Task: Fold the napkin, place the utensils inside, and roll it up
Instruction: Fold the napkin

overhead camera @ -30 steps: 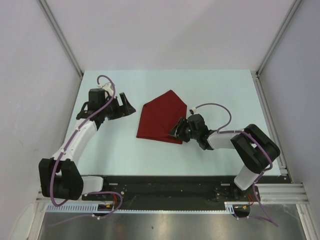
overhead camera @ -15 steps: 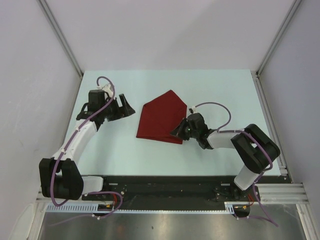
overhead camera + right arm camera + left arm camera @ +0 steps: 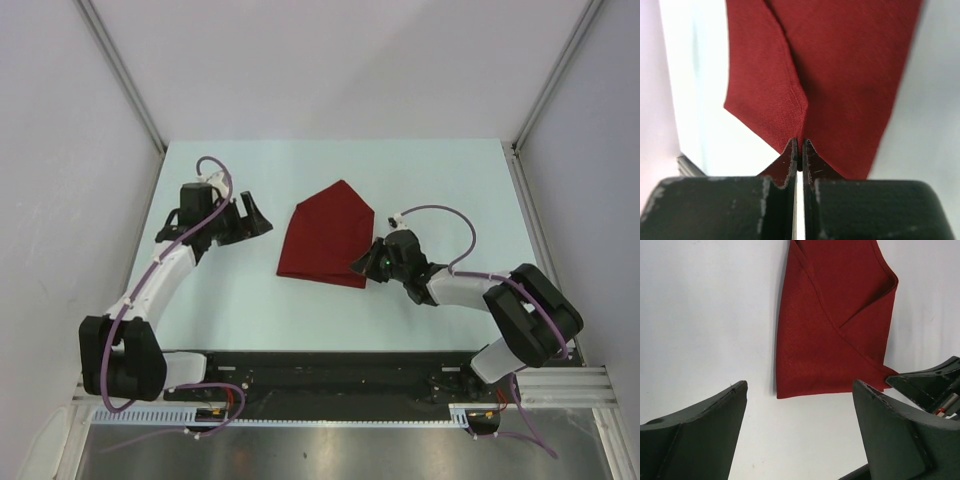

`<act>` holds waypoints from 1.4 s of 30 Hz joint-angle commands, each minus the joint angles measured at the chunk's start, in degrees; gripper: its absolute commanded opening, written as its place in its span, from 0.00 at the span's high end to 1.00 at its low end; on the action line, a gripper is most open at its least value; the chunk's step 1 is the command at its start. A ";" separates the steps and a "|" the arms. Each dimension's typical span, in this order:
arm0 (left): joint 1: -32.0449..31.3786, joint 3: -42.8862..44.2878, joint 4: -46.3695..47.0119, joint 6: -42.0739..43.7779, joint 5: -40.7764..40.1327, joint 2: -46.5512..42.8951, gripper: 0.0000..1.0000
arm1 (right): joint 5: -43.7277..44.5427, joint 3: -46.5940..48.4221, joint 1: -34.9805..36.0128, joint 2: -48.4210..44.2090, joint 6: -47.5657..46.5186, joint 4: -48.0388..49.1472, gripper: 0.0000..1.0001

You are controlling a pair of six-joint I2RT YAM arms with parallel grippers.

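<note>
My right gripper holds only one corner, and the napkin's near edge [image 3: 320, 279] slants. I should pinch the free near corner [image 3: 281, 272] with my left gripper.
The dark red napkin [image 3: 322, 235] lies folded on the pale table, its point toward the far side. My right gripper [image 3: 362, 266] is low at the napkin's near right corner, its jaws pressed together on a pinch of the cloth's edge [image 3: 799, 131]. In the right wrist view the napkin [image 3: 840, 65] spreads out beyond the right gripper [image 3: 800, 142]. My left gripper [image 3: 255, 217] is open to the left of the napkin, apart from it. In the left wrist view the left gripper [image 3: 800, 385] has only bare table under it, and the napkin [image 3: 835, 325] lies ahead. The utensils are out of view.
The pale table [image 3: 230, 290] is boxed in by white walls with metal posts at the left [image 3: 120, 75] and right [image 3: 555, 80]. A black rail [image 3: 330, 370] with both arm bases runs along the near edge. The right gripper's fingers [image 3: 930, 382] show in the left wrist view.
The right gripper has closed on the napkin's near right corner. The right arm has swung outward to the right, and the napkin's left edge has drawn slightly right. The left arm has barely moved.
</note>
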 commanded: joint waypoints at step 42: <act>-11.86 -26.07 39.51 -22.10 4.92 16.28 0.50 | 4.97 -7.74 -3.84 -1.59 -5.74 -0.21 1.00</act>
